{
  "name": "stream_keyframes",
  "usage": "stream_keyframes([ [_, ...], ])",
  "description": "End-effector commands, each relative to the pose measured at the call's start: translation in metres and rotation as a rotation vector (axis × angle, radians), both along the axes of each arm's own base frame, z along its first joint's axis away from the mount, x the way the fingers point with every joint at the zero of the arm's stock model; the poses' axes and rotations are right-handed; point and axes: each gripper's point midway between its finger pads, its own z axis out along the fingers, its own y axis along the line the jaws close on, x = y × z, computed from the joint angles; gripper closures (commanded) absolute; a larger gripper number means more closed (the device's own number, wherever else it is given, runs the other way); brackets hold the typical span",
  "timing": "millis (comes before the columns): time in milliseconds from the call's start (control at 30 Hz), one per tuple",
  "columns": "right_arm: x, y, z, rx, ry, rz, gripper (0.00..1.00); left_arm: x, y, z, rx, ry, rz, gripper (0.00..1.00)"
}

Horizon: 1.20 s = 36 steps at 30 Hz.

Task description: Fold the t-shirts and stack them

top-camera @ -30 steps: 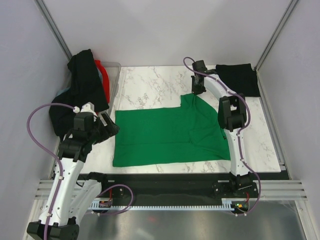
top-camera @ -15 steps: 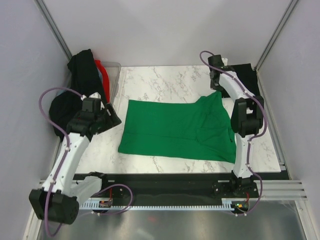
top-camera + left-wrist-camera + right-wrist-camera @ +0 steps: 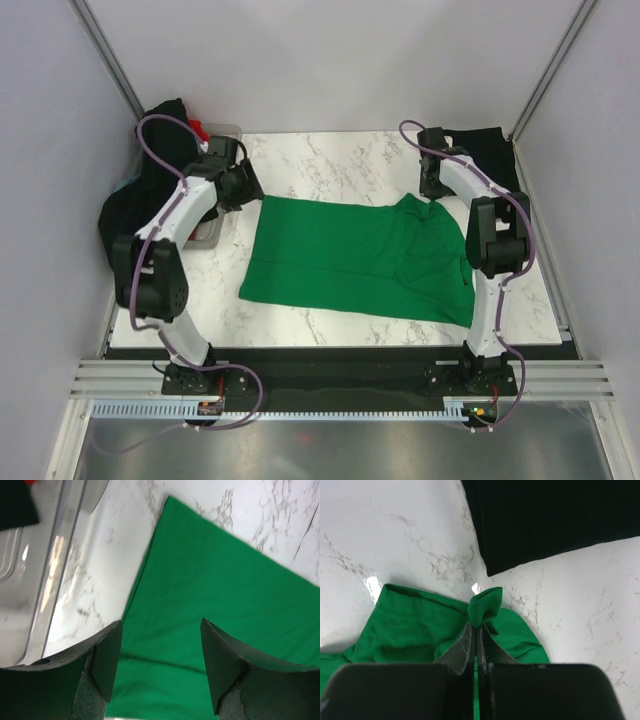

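The green t-shirt's far corner [image 3: 268,200] lies free under the open left gripper, so the robot's left gripper should pinch that corner [image 3: 172,507] before the right gripper brings the t-shirt's far edge closer.
The bright green t-shirt [image 3: 350,258] lies spread across the middle of the marble table. My right gripper [image 3: 430,192] is shut on a pinch of its far right edge [image 3: 485,607], held just above the table. My left gripper [image 3: 248,186] is open and empty above the shirt's far left corner [image 3: 170,502]; green cloth fills the gap between its fingers [image 3: 107,660]. A folded black t-shirt [image 3: 478,156] lies at the far right corner and shows in the right wrist view [image 3: 550,520]. More black shirts [image 3: 160,170] and a red one [image 3: 203,130] hang over the tub at far left.
The translucent plastic tub [image 3: 222,135] stands at the far left table edge, its rim close beside my left gripper [image 3: 55,565]. Grey walls close in the back and both sides. Bare marble [image 3: 330,160] lies behind the green shirt.
My left gripper swung from the near left up to the shirt's far left corner. My right gripper carried the shirt's edge right, then settled. The green shirt shifted back and right.
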Motion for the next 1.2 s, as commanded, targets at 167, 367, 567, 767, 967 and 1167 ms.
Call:
stream_keyframes([
  [167,-0.003,0.021,0.032,0.112,-0.095,0.053,1.00,0.087,-0.021,-0.036,0.093,0.016,-0.010,0.32],
  [367,-0.011,0.019,0.039,0.108,-0.117,0.056,1.00,0.102,-0.027,-0.089,0.203,0.123,0.015,0.32],
  [567,-0.011,0.025,0.043,0.133,-0.124,0.070,1.00,0.112,-0.030,-0.106,0.221,0.133,0.024,0.32],
  [767,-0.015,0.026,0.039,0.138,-0.115,0.075,1.00,0.119,-0.033,-0.096,0.208,0.106,0.042,0.33],
  [967,-0.016,0.027,0.037,0.149,-0.114,0.078,1.00,0.124,-0.030,-0.082,0.209,0.075,0.073,0.34],
  [1167,-0.019,0.031,0.036,0.157,-0.111,0.090,1.00,0.129,-0.033,-0.102,0.208,0.100,0.067,0.37],
])
